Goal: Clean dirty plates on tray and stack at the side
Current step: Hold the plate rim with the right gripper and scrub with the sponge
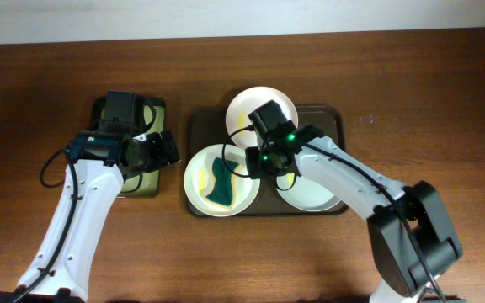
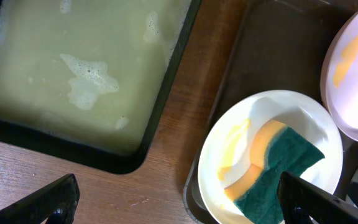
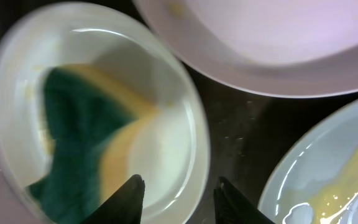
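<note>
The sponge (image 1: 221, 182) is lying on the plate that the robot's right gripper straddles, so the left gripper should pick up the sponge and wipe off the yellow stain before the plate moves.
The dark brown tray (image 1: 199, 126) holds three white plates. The front left plate (image 1: 194, 177) carries a green and yellow sponge (image 1: 220, 183). The back plate (image 1: 262, 105) has a yellow smear. The front right plate (image 1: 310, 198) is bluish and partly under my right arm. My right gripper (image 3: 179, 196) is open, its fingers either side of the right rim of the sponge plate (image 3: 166, 106). My left gripper (image 2: 179, 208) is open and empty, above the table between the black tray and the sponge plate (image 2: 229, 143).
A smaller black tray (image 2: 166, 87) with foamy yellow-green water stands left of the brown tray, partly under my left arm (image 1: 99, 168). Bare wooden table (image 1: 445, 101) lies right of the brown tray and along the front.
</note>
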You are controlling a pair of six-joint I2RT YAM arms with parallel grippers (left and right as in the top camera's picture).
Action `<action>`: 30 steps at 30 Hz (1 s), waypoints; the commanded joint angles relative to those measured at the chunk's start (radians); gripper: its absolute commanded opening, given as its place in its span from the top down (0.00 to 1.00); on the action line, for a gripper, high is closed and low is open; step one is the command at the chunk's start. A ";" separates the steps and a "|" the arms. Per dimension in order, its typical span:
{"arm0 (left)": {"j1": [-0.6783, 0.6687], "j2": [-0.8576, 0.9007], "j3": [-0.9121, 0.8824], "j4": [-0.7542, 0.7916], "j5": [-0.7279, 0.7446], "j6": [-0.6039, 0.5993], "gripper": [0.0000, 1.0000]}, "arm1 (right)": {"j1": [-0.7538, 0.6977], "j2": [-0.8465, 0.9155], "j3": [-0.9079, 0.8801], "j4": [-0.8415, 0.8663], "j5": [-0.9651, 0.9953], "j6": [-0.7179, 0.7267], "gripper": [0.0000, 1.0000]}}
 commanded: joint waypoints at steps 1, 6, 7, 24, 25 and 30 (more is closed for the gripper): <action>0.004 -0.002 -0.003 -0.002 -0.006 0.018 0.00 | 0.000 0.061 0.005 -0.001 0.045 0.025 0.62; 0.004 -0.002 -0.003 -0.002 0.001 0.025 0.00 | 0.002 0.064 -0.001 -0.002 0.046 0.026 0.65; 0.003 -0.001 -0.003 0.003 0.059 0.074 0.00 | 0.002 0.064 -0.013 0.003 0.046 0.026 0.68; -0.148 0.293 -0.004 0.090 0.286 0.199 0.23 | 0.001 0.116 -0.042 0.048 0.019 0.051 0.90; -0.150 0.302 -0.004 0.090 0.304 0.225 0.29 | 0.000 0.116 -0.042 0.048 0.019 0.051 0.96; -0.204 0.372 -0.004 0.125 0.354 0.257 0.29 | 0.001 0.116 -0.042 0.055 0.018 0.051 0.96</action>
